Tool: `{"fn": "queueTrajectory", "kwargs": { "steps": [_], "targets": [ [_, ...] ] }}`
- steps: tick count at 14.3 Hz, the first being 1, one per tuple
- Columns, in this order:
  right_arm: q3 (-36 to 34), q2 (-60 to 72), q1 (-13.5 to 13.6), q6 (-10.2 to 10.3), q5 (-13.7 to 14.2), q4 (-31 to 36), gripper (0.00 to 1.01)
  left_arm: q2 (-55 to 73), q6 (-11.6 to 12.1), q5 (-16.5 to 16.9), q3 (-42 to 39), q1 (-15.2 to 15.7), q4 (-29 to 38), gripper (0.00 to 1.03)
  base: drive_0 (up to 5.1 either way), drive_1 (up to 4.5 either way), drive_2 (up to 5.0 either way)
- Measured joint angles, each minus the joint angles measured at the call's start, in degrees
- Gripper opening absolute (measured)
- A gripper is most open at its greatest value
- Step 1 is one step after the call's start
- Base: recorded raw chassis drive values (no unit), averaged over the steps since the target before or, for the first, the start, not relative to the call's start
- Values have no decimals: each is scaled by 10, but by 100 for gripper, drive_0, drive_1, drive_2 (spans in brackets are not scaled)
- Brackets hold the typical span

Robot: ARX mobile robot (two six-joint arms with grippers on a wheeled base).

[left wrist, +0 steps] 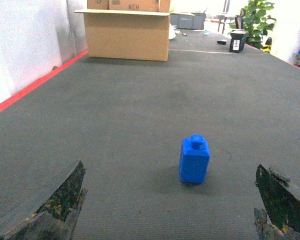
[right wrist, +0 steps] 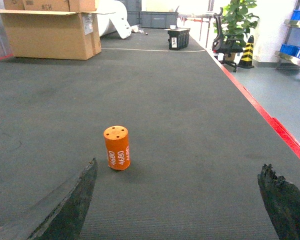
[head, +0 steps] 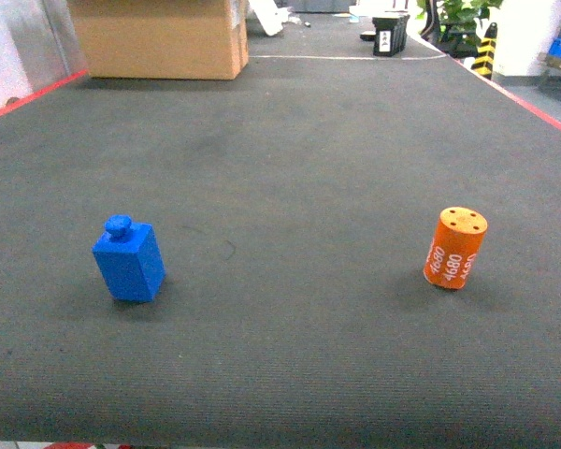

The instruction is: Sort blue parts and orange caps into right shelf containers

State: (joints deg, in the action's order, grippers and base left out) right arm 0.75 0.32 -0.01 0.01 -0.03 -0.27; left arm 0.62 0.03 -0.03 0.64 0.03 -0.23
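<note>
I expect the orange cap (head: 455,247) to fall onto its side when I drop it into the shelf container, because it stands tall on a small round base (head: 445,280).
A blue part (head: 128,260), a small block with a round knob on top, stands upright on the left of the dark mat. An orange cap (head: 455,248), a short cylinder printed "4680" with holes in its top, stands on the right. Neither gripper shows in the head view. My left gripper (left wrist: 169,165) is open and low over the mat, with the blue part (left wrist: 194,161) just ahead between its fingers (left wrist: 60,200) and untouched. My right gripper (right wrist: 179,164) is open too, and the orange cap (right wrist: 116,148) stands ahead near its left finger (right wrist: 70,205). Blue shelf containers (right wrist: 294,50) show at the far right.
A brown cardboard box (head: 159,37) stands at the mat's far left. A black bin (head: 390,36) sits at the far end, with a plant (right wrist: 237,20) and a striped cone (right wrist: 247,50) beyond. Red tape (right wrist: 270,120) marks the mat's right edge.
</note>
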Motion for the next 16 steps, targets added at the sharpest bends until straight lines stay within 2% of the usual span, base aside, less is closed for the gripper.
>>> {"fn": "queueTrajectory", "kwargs": {
  "steps": [9,10,11,12,13,14,15,16],
  "targets": [
    [0,0,0,0,0,0,98,0,0,0,0,0,0,98,0,0,0],
    [7,17,25,12,59,-21,98,19,-17,-64,5,-27,-9,98,0,0,0],
    [14,112,95,29,162,40,98,110,-38,-155,8,-84,62,98,0,0,0],
    [30,233,150,35,221,154,98,237,-42,-190,12,-110,183,98,0,0,0],
    [59,344,155,38,216,252,98,351,-42,-191,32,-106,290,98,0,0,0],
    [99,458,154,41,192,340,98,469,-35,-173,71,-105,388,98,0,0,0],
    [139,556,154,41,172,400,98,587,-25,-152,120,-99,483,98,0,0,0],
    [193,678,154,41,157,444,98,695,-22,-145,167,-97,536,98,0,0,0]
  ]
}}
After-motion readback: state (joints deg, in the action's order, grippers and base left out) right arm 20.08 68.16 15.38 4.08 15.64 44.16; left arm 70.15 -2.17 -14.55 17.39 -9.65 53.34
